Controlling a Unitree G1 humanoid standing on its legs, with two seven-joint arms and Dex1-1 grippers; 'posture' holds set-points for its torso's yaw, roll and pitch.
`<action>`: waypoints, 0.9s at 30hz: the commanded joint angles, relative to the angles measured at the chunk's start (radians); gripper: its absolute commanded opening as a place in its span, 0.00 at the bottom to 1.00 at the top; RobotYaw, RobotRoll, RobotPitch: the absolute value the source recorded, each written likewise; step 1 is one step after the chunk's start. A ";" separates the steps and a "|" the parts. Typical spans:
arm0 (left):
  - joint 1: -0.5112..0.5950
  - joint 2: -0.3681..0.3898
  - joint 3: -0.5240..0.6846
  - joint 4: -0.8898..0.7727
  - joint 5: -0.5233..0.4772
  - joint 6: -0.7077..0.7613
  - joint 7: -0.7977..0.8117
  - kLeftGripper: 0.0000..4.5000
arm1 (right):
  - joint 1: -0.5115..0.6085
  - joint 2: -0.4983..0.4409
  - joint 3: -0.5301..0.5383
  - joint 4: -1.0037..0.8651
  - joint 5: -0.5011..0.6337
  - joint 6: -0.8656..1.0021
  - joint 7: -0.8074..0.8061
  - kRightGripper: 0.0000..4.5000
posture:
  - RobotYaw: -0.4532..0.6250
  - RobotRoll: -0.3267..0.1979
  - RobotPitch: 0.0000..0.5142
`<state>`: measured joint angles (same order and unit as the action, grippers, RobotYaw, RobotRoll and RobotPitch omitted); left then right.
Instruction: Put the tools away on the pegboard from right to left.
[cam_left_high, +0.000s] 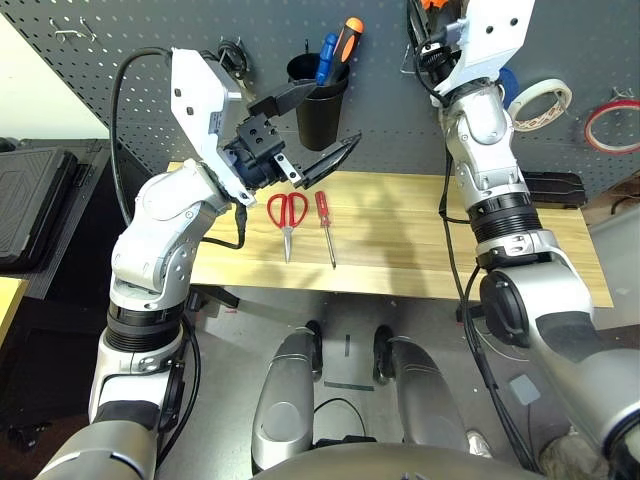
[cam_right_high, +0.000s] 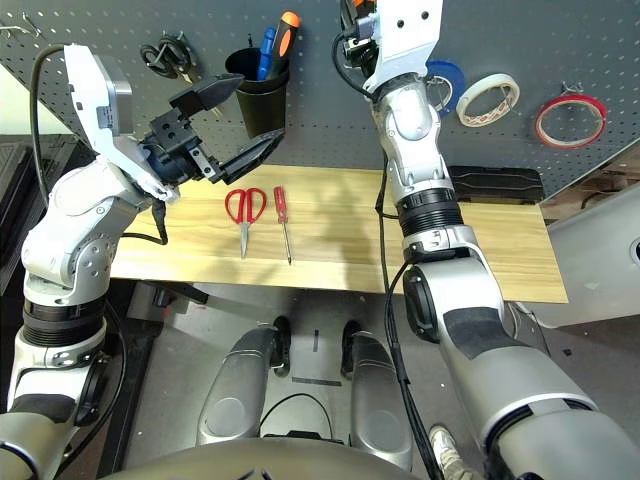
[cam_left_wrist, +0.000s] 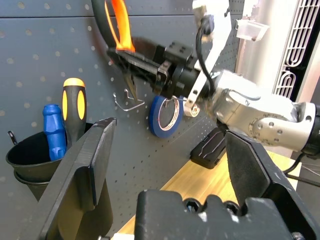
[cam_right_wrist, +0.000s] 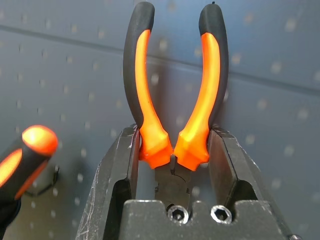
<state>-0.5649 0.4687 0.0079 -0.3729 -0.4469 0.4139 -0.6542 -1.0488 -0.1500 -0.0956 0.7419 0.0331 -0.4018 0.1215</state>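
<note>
The pliers' jaws (cam_left_wrist: 131, 87) point down into the open metal hook (cam_left_wrist: 129, 105). My right gripper goes on lowering the pliers until their handles rest on it, then lets go.
The orange-and-black-handled pliers (cam_right_wrist: 175, 100) are held handles-up against the pegboard (cam_left_high: 385, 100), with my right gripper (cam_right_wrist: 173, 136) shut on their head. They hang just above a bare metal hook (cam_left_wrist: 127, 100). The red tape ring (cam_left_high: 612, 125) hangs at the pegboard's far right. Red-handled scissors (cam_left_high: 287, 214) and the slim red-handled screwdriver (cam_left_high: 324, 222) lie side by side on the wooden table (cam_left_high: 420, 235). My left gripper (cam_left_high: 336, 113) hovers open above them, in front of the black cup (cam_left_high: 318, 112), holding nothing.
A blue tape roll (cam_left_high: 507, 80) and a white tape roll (cam_left_high: 540, 103) hang between the pliers and the red ring. Black-handled scissors (cam_left_high: 232, 55) hang left of the cup, which holds blue and orange-black handled tools. A black block (cam_left_high: 552, 188) sits at the table's back right.
</note>
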 joint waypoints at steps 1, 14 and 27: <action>0.001 0.005 -0.018 -0.015 0.009 0.007 -0.002 1.00 | -0.007 0.007 -0.015 0.030 0.012 -0.030 -0.016 0.47 | 0.63 0.62 0.42; -0.004 0.004 -0.029 -0.008 0.017 0.005 -0.003 1.00 | 0.051 0.023 -0.004 0.084 -0.015 -0.018 -0.070 0.47 | 0.63 0.62 0.41; -0.001 0.003 -0.021 0.001 0.025 0.002 0.005 1.00 | 0.229 -0.037 0.035 -0.120 -0.058 -0.151 -0.010 1.00 | 0.63 0.62 0.42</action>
<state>-0.5686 0.4692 -0.0069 -0.3715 -0.4321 0.4159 -0.6510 -0.8542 -0.1717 -0.0735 0.6655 -0.0137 -0.5184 0.0917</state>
